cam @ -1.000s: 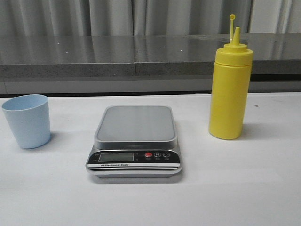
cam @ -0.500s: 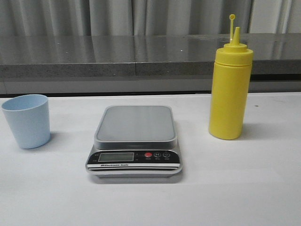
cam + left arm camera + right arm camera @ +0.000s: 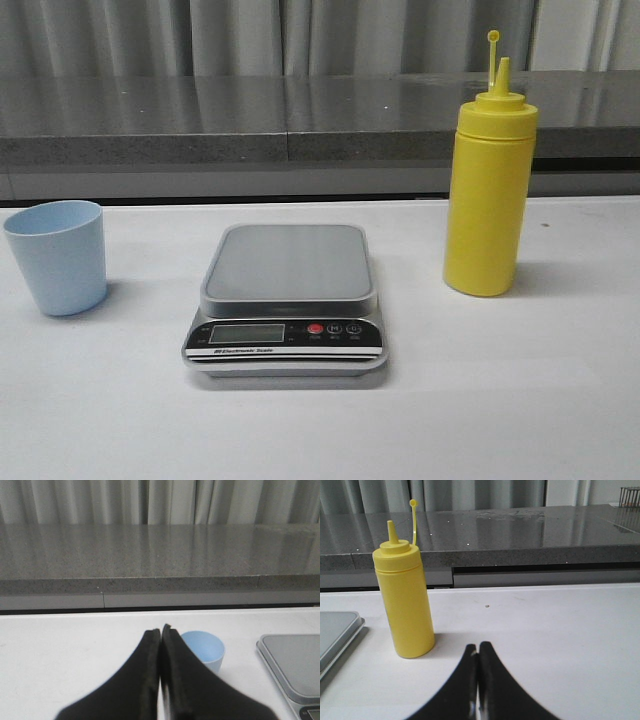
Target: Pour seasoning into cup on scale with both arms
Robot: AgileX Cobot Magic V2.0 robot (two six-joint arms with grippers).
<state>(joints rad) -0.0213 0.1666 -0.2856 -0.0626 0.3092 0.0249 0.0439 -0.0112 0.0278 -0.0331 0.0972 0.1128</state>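
Note:
The robot's left gripper keeps heading for the cup's rim (image 3: 20, 218) until the fingers close there, since the light blue cup (image 3: 62, 262) stands upright and clear of the scale.
The light blue cup (image 3: 57, 255) stands upright on the white table at the left, apart from the scale (image 3: 287, 300) in the middle, whose steel platform is bare. The yellow seasoning bottle (image 3: 488, 180) stands upright at the right, its small cap up on its stalk. Neither arm shows in the front view. In the left wrist view my left gripper (image 3: 160, 629) is shut and empty, just short of the cup (image 3: 205, 649). In the right wrist view my right gripper (image 3: 478, 646) is shut and empty, short of the bottle (image 3: 404, 602) and to its side.
A grey stone ledge (image 3: 300, 115) with curtains behind runs along the back of the table. The scale's corner shows in the left wrist view (image 3: 292, 665) and in the right wrist view (image 3: 335, 635).

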